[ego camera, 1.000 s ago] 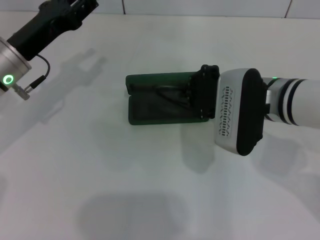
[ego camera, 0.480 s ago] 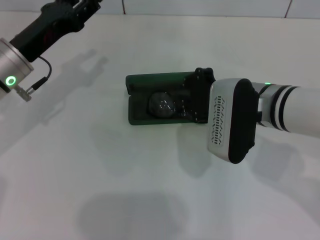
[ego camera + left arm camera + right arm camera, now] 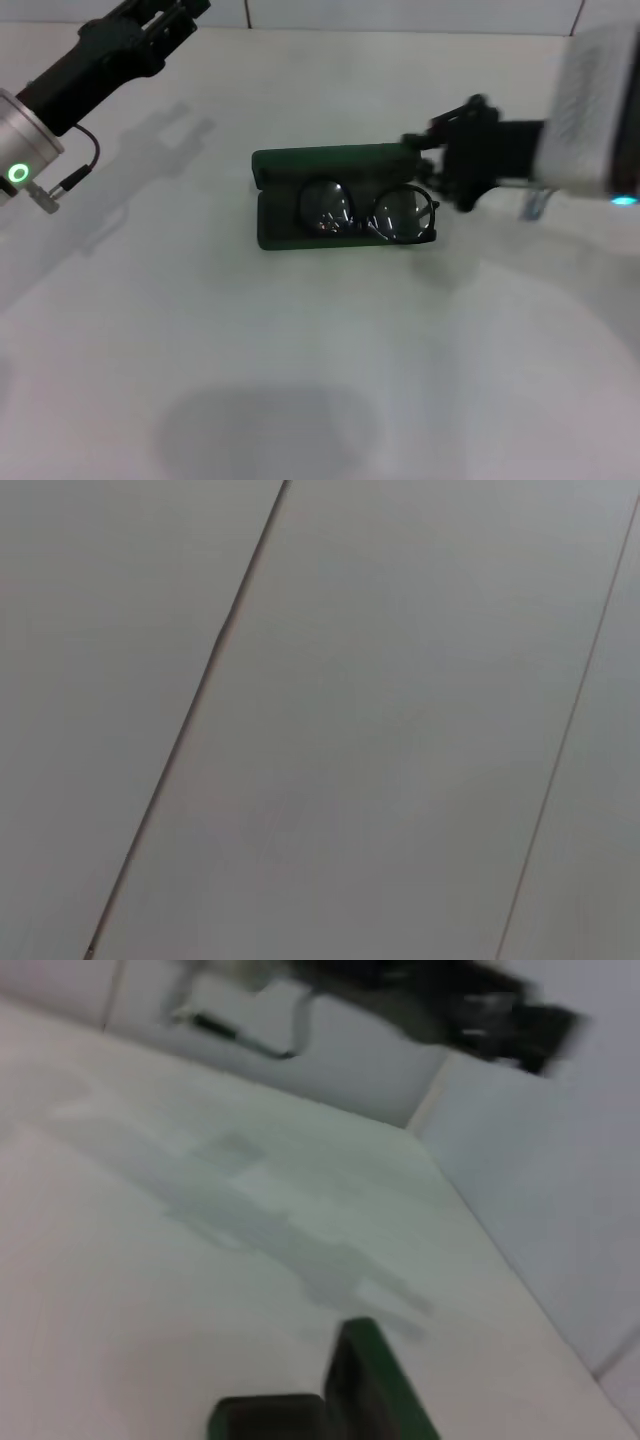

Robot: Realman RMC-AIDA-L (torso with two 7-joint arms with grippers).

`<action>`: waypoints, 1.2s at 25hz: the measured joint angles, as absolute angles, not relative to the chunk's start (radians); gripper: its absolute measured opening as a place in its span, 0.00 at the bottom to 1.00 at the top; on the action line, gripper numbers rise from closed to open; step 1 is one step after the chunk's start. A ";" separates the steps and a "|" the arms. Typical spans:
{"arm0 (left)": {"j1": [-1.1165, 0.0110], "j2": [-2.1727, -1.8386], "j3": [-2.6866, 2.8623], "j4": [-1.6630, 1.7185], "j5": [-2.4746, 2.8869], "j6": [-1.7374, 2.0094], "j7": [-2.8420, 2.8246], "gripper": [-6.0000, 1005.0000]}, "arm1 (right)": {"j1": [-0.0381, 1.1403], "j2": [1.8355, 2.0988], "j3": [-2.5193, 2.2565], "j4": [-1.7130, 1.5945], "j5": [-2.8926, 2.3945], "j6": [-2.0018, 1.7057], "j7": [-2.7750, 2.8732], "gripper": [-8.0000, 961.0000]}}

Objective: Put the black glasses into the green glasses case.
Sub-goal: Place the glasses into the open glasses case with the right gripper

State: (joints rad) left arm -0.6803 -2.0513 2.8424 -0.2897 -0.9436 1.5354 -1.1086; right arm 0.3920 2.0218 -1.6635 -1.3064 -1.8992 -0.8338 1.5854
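My right gripper needs to come down beside the end of the green glasses case (image 3: 434,222) and push the near lens (image 3: 403,214) inward, because the black glasses stick out past that end.
The green glasses case (image 3: 300,164) lies open in the middle of the table in the head view, lid toward the far side. The black glasses (image 3: 400,216) rest in its lower half, lenses up, with the right lens reaching a little past the case's right end. My right gripper (image 3: 436,166) hovers just right of the case, open, holding nothing and apart from the glasses. A green edge of the case (image 3: 372,1380) shows in the right wrist view. My left arm (image 3: 110,50) stays parked at the far left.
White table (image 3: 300,380) all around the case. A tiled wall runs along the far edge. The left wrist view shows only grey panels. The left arm (image 3: 450,1010) shows far off in the right wrist view.
My right gripper has let go of the glasses and drawn back to the right, uncovering them in the case. The left arm has barely moved.
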 joint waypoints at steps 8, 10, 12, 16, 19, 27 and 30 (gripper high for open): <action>-0.694 -2.057 2.842 -0.282 -0.925 1.535 -1.097 0.51 | 0.450 2.016 -1.440 -1.257 -2.122 -1.032 1.836 0.18; -0.696 -2.061 2.842 -0.281 -0.922 1.536 -1.088 0.51 | 0.494 2.016 -1.436 -1.220 -2.181 -1.071 1.884 0.18; -0.697 -2.065 2.843 -0.281 -0.920 1.536 -1.079 0.51 | 0.541 2.018 -1.441 -1.172 -2.242 -1.099 1.931 0.18; -0.702 -2.074 2.844 -0.281 -0.917 1.538 -1.066 0.51 | 0.604 2.024 -1.470 -1.099 -2.288 -1.112 1.971 0.18; -0.705 -2.076 2.844 -0.281 -0.917 1.541 -1.063 0.51 | 0.637 2.026 -1.496 -1.061 -2.278 -1.110 1.975 0.18; -0.717 -2.083 2.844 -0.281 -0.917 1.542 -1.051 0.51 | 0.691 2.028 -1.580 -0.999 -2.221 -1.002 1.980 0.18; -0.718 -2.084 2.844 -0.281 -0.917 1.542 -1.051 0.51 | 0.684 2.028 -1.596 -1.001 -2.187 -0.942 1.978 0.18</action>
